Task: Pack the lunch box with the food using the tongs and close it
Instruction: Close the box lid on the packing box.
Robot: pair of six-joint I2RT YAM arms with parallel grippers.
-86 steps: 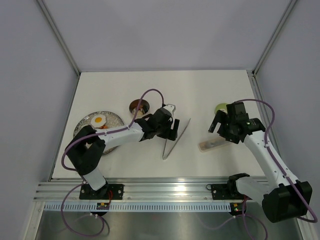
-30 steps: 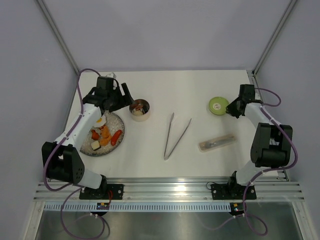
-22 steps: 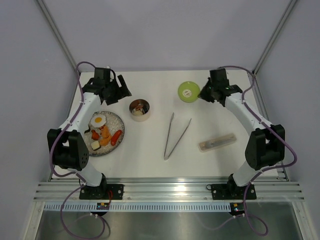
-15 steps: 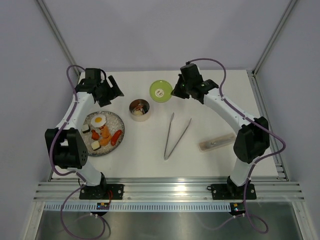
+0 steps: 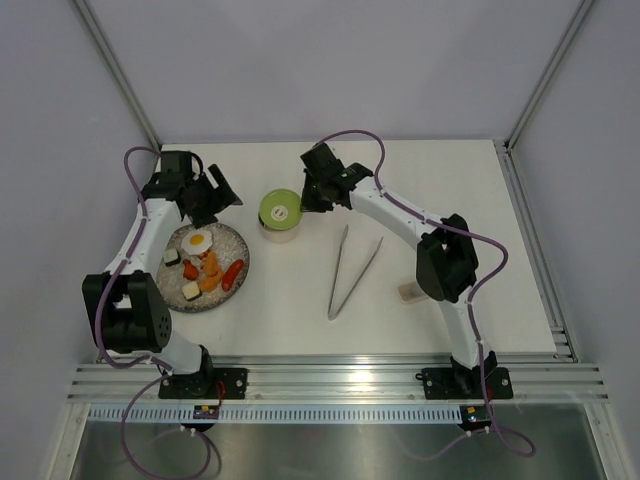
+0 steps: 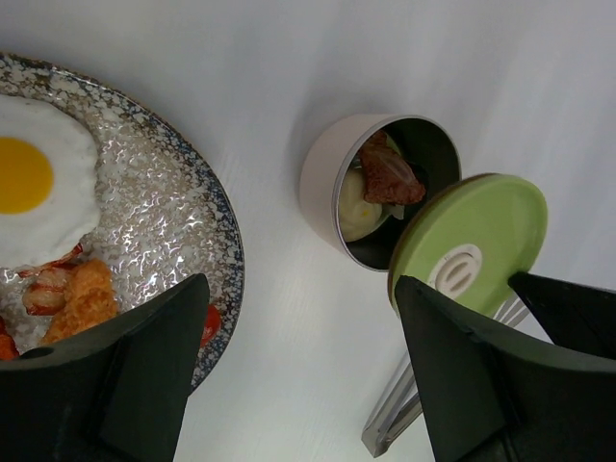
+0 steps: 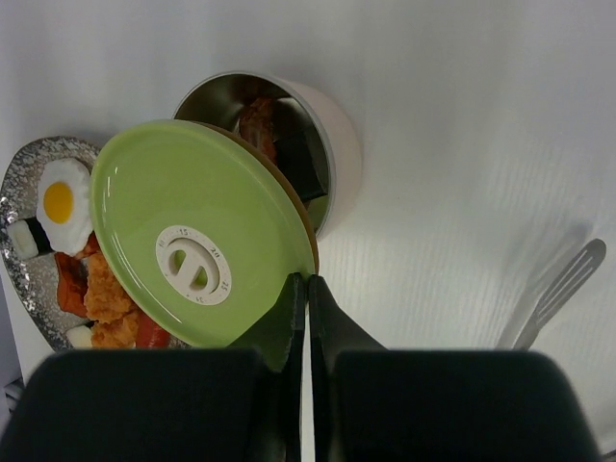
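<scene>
The green lid's dial (image 5: 279,213) points up and the food sits lower than the tin's rim, so the robot's right gripper should go on lowering the lid until it covers the tin's opening (image 6: 400,191).
The lunch box (image 5: 281,231) (image 6: 332,178) (image 7: 339,144), a small steel tin, stands right of the plate with a brownish piece (image 6: 389,176) and a pale piece inside. My right gripper (image 5: 306,199) (image 7: 308,287) is shut on the rim of the green lid (image 5: 280,208) (image 6: 474,241) (image 7: 197,241), holding it tilted over the tin, partly covering the opening. My left gripper (image 5: 222,188) (image 6: 303,375) hangs open and empty left of the tin, above the plate's far edge. The tongs (image 5: 352,270) (image 6: 395,423) (image 7: 558,289) lie in a narrow V mid-table. More food lies on the plate: fried egg (image 5: 199,239) (image 6: 38,178), orange chunks (image 5: 209,270), red sausage (image 5: 232,273).
The speckled grey plate (image 5: 236,243) (image 6: 173,212) (image 7: 21,173) sits at the left. A translucent plastic case (image 5: 408,292) lies at the right, mostly hidden behind the right arm. Metal frame posts rise at the table's back corners.
The right gripper carried the green lid from the right rear leftward to above the tin. The left gripper drew back to the left and stayed open.
</scene>
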